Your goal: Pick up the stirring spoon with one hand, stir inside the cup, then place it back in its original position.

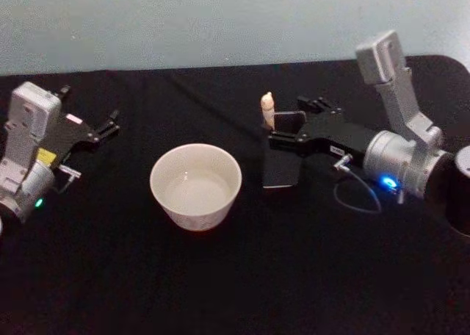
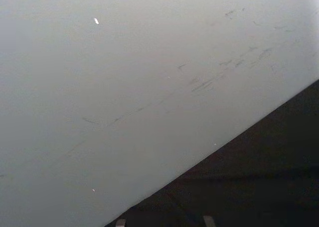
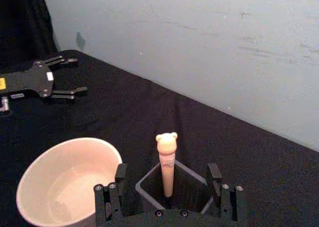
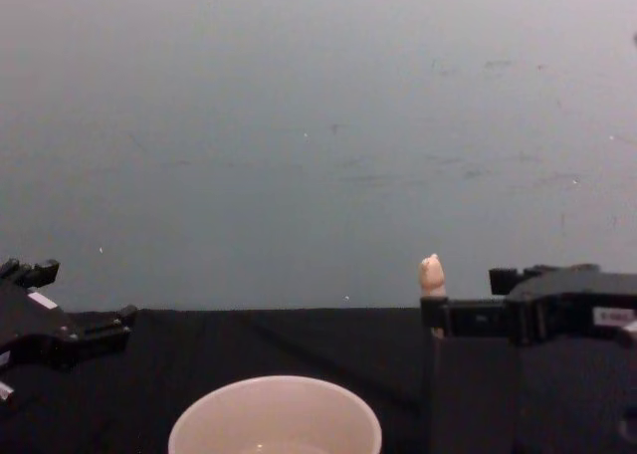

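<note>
The cream handle's lower end (image 3: 168, 191) goes out of sight in the dark grey square holder (image 3: 183, 191), so I should expect a metal stem and a spoon head hidden below.
The spoon (image 1: 268, 109) stands upright in the dark grey square holder (image 1: 282, 162), its cream upper end (image 3: 167, 160) sticking out of the top. To the holder's left sits the wide cream-white bowl (image 1: 196, 184), also seen in the right wrist view (image 3: 65, 179) and the chest view (image 4: 276, 414). My right gripper (image 1: 295, 122) is open at the holder's top. Its fingers (image 3: 120, 174) stand wide apart on either side of the holder (image 3: 174, 192), with the spoon between them and untouched. My left gripper (image 1: 92, 109) rests open at the table's left, away from the bowl.
A black cloth (image 1: 220, 276) covers the table, which ends at a pale wall (image 4: 318, 125) close behind. A thin cable loop (image 1: 360, 199) hangs under my right wrist. There is free cloth in front of the bowl and the holder.
</note>
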Motion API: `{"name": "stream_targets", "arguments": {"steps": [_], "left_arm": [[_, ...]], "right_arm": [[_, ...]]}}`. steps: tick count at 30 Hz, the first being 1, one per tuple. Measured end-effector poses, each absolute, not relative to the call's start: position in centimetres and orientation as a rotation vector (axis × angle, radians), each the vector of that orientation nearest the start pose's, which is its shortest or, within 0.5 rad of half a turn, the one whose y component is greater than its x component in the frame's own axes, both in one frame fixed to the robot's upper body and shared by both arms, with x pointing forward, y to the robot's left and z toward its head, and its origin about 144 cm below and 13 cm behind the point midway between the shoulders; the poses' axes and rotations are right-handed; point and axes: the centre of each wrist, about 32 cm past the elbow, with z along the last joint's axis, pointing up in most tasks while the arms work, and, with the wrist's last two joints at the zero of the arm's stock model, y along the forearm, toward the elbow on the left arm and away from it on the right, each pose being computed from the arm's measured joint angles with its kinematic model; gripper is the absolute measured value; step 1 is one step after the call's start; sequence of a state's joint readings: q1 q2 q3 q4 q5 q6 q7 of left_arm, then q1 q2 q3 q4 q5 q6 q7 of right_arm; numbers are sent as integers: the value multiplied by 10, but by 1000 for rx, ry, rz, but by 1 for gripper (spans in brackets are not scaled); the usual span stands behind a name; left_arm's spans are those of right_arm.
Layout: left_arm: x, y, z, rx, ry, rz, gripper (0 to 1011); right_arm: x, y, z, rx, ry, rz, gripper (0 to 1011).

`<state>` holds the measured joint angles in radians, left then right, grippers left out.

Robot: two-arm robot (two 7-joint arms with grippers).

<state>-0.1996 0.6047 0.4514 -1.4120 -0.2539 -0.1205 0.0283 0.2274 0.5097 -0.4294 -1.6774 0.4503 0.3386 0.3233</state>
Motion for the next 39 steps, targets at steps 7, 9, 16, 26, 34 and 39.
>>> {"name": "stream_targets", "arguments": {"steps": [7, 9, 16, 26, 34, 39], "left_arm": [[489, 310, 1140, 305, -285, 1248, 1001], [489, 310, 1140, 304, -285, 1248, 1001], [489, 310, 1140, 304, -285, 1248, 1001], [489, 310, 1140, 304, -285, 1248, 1001], [489, 310, 1140, 304, -285, 1248, 1001], [489, 310, 1140, 304, -285, 1248, 1001]], "right_arm": [[498, -227, 1212, -252, 96, -854, 1002], [500, -226, 1211, -251, 96, -855, 1002], [505, -220, 1209, -254, 94, -855, 1003], [507, -215, 1208, -251, 92, -851, 1002], [508, -216, 1208, -251, 91, -852, 1002], [508, -216, 1208, -251, 92, -853, 960]]}}
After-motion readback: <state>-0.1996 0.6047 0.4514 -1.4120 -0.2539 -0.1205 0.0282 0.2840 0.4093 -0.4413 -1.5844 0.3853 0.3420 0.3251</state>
